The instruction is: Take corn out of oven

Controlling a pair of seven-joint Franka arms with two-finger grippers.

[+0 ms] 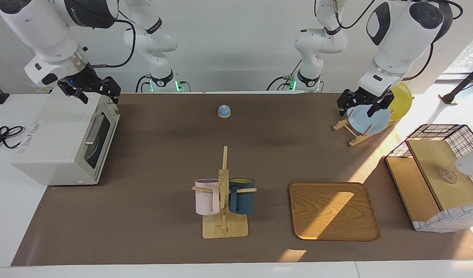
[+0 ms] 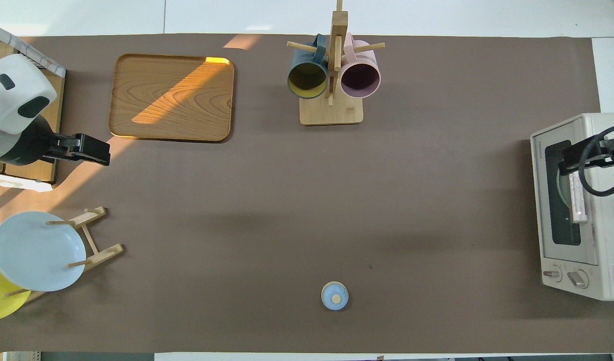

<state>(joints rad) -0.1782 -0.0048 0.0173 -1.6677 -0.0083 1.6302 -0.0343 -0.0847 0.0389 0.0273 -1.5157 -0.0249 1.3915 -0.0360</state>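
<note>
The bar handle (image 2: 578, 199) is running along the door's upper edge, so the oven's glass door (image 2: 561, 225) will swing down and out when I pull it open.
The off-white toaster oven (image 1: 58, 146) stands at the right arm's end of the table, its dark glass door (image 1: 99, 143) shut and its bar handle (image 1: 93, 129) across the door. It also shows in the overhead view (image 2: 595, 210). The corn is hidden; nothing yellow shows through the glass. My right gripper (image 1: 98, 94) hangs open and empty just above the oven's top edge over the door, also seen from overhead (image 2: 587, 158). My left gripper (image 1: 358, 110) waits open and empty in the air over the plate rack's end of the table (image 2: 104, 153).
A wooden mug rack (image 1: 224, 227) holds a pink mug (image 1: 206, 197) and a dark blue mug (image 1: 242, 196). A wooden tray (image 1: 333, 210) lies beside it. A plate rack (image 1: 352, 135) holds a light blue plate (image 1: 369, 121) and a yellow plate (image 1: 402, 100). A small blue lid (image 1: 224, 111) and a wire basket (image 1: 441, 173) are also there.
</note>
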